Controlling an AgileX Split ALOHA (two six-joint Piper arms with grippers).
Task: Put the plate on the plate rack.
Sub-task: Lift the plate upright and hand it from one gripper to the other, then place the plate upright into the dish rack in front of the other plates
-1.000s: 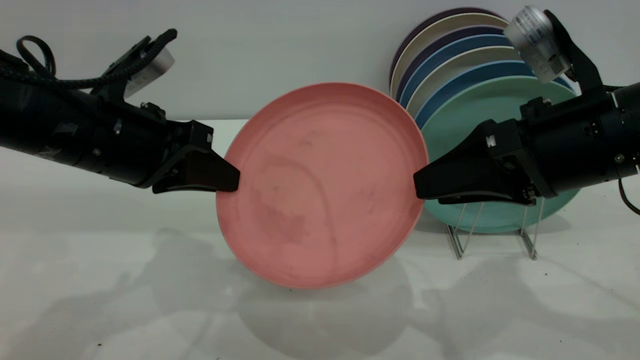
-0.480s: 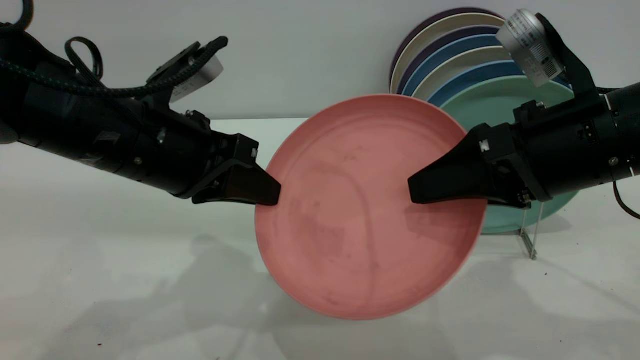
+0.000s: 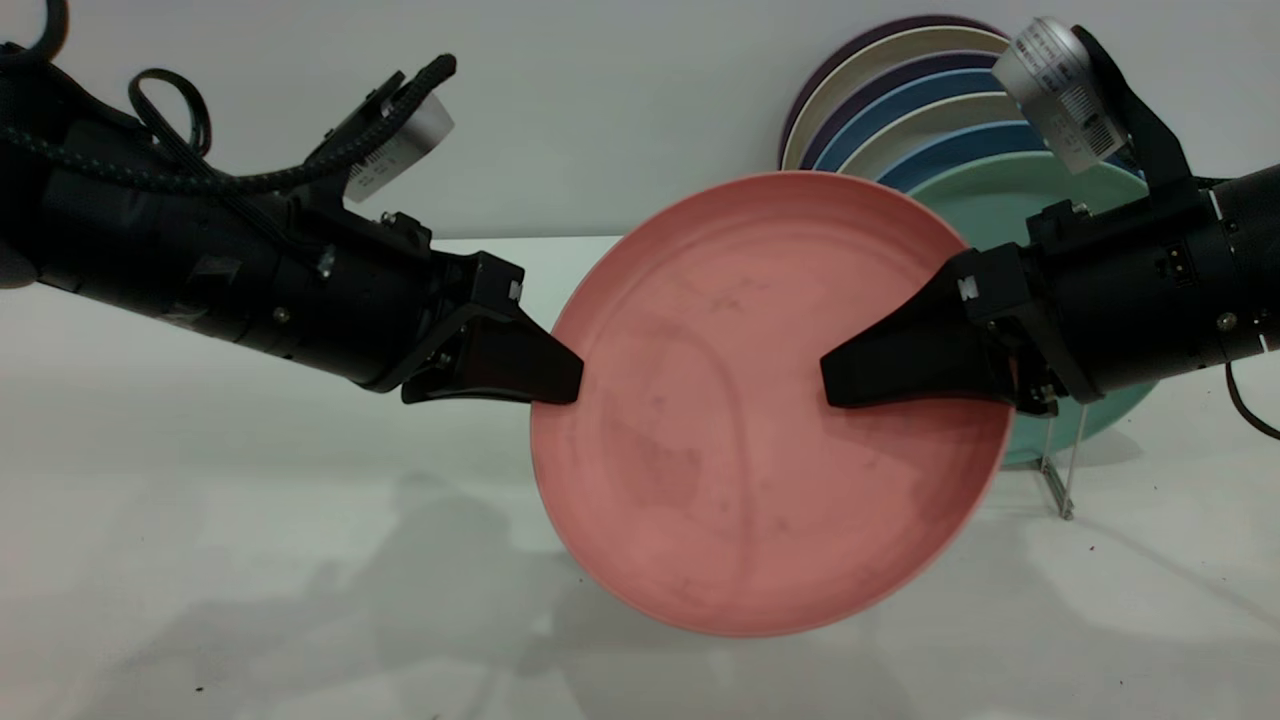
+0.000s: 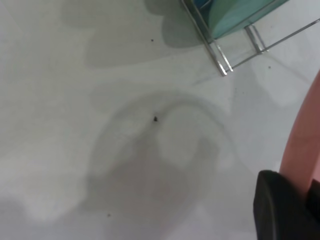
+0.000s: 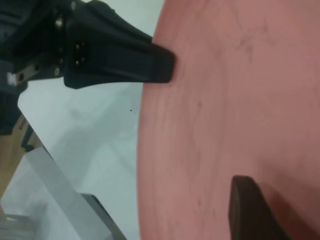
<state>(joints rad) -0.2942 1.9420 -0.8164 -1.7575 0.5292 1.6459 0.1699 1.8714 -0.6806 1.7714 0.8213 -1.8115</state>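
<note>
The plate's rim far from the rack point(image 3: 547, 422) is pinched in my left gripper, so next my right gripper grips the plate point(image 3: 942, 444) firmly before my left gripper opens and moves away.
The salmon-pink plate point(image 3: 720, 450) hangs upright above the table, in front of the plate rack point(image 3: 1060, 480). My left gripper point(image 3: 565, 385) is shut on the plate's left rim; the left wrist view shows the rim point(image 4: 302, 145) pinched between its black fingers. My right gripper point(image 3: 835, 385) straddles the right side of the plate. One of its fingers point(image 5: 247, 205) reaches far over the front face and stands slightly off it. Its other finger is hidden behind the plate. The right wrist view also shows the left gripper point(image 5: 160, 65) at the far rim.
Several plates stand in the rack behind: a teal-green plate point(image 3: 1020, 190) at the front, then blue, cream and purple ones. The rack's wire feet point(image 4: 222, 57) rest on the white table. A grey wall runs behind the table.
The left arm has carried the plate to the right, toward the rack. The right gripper has stayed in place, and the plate has slid deeper between its fingers.
</note>
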